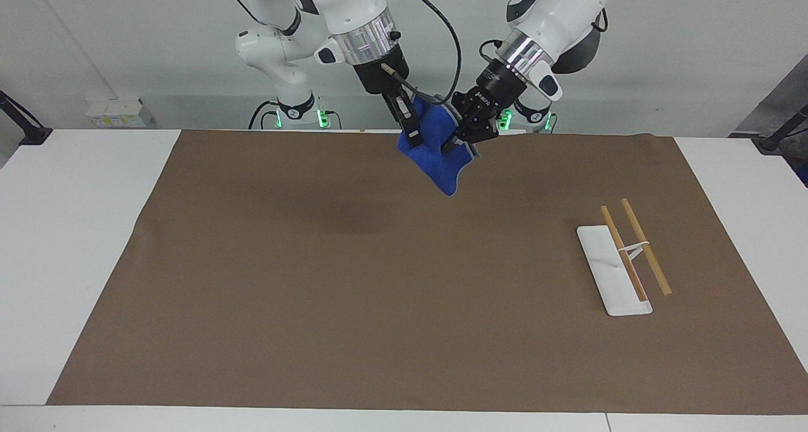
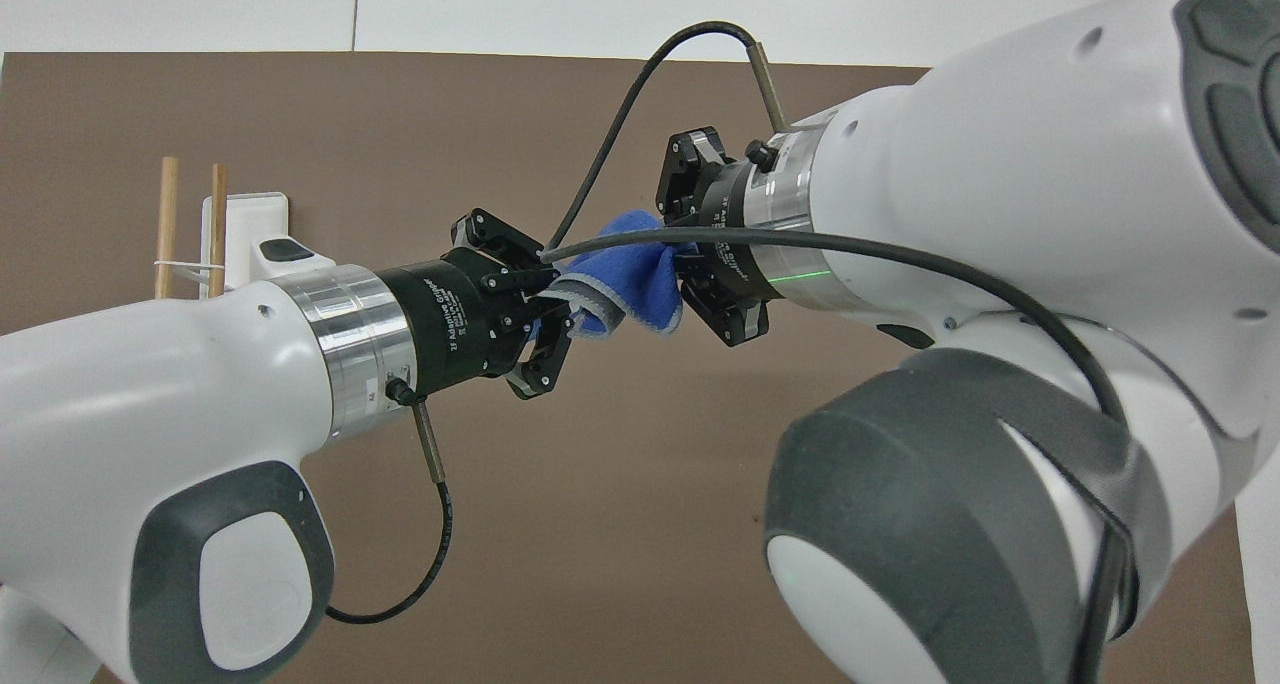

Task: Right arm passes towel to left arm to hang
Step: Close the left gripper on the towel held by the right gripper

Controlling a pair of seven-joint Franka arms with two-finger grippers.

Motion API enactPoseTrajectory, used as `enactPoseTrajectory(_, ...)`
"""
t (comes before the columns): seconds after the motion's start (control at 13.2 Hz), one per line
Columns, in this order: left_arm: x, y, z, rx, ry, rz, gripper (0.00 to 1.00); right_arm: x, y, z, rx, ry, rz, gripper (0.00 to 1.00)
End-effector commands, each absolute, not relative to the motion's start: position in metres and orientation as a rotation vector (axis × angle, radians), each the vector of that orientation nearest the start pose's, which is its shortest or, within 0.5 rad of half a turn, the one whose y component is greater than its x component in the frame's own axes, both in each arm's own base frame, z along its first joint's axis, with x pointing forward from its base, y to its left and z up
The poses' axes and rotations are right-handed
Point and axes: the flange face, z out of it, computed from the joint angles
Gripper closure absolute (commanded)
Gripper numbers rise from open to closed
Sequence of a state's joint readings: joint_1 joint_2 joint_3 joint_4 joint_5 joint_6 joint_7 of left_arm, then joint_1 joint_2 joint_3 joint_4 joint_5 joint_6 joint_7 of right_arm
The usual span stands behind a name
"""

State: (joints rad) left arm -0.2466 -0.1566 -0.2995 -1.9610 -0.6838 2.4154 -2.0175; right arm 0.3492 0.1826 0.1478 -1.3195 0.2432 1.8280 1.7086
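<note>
The towel is in both grippers, and my left gripper holds it by its grey-stitched edge (image 2: pixel 590 296). So my right gripper should open and move away before the towel goes to the rods (image 1: pixel 634 251).
The bright-blue towel (image 1: pixel 440 162) hangs in the air between both grippers, over the brown mat's edge nearest the robots. The right arm's gripper (image 1: pixel 413 136) is shut on one upper side of the towel. Opposite it, the left arm's gripper (image 1: pixel 452 146) is shut on the grey-stitched edge. In the overhead view the towel (image 2: pixel 632 262) bunches between the left gripper (image 2: pixel 560 309) and the right gripper (image 2: pixel 689 265). A black cable crosses over it there.
A white tray (image 1: pixel 605 274) with two wooden rods (image 1: pixel 645 247) lies on the brown mat (image 1: pixel 315 261) toward the left arm's end; the tray (image 2: pixel 245 209) shows partly under the left arm from above. White tabletop borders the mat.
</note>
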Motion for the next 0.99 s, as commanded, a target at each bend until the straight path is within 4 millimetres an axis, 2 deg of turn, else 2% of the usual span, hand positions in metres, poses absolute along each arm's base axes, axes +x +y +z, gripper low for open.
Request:
enactPoseTrajectory(0.0,0.466,-0.302,0.610,1.439,1.888,-0.438,1.00,0.557,0.308,0.668,-2.182,1.594,0.147,0.93)
enactPoseTrajectory(0.08,0.466,-0.302,0.610,1.441,1.887,-0.434,1.00,0.558,0.306,0.668,-2.177,1.590,0.157,0.76)
enactPoseTrajectory(0.46,0.467,-0.302,0.610,1.473,1.862,-0.410,1.00,0.561,0.303,0.667,-2.214,1.509,0.164,0.37)
enactPoseTrajectory(0.53,0.467,-0.302,0.611,1.491,1.855,-0.386,1.00,0.561,0.303,0.668,-2.227,1.485,0.157,0.31)
enactPoseTrajectory(0.91,0.471,-0.295,0.608,1.585,1.844,-0.239,1.00,0.569,0.288,0.666,-2.337,1.311,0.082,0.13)
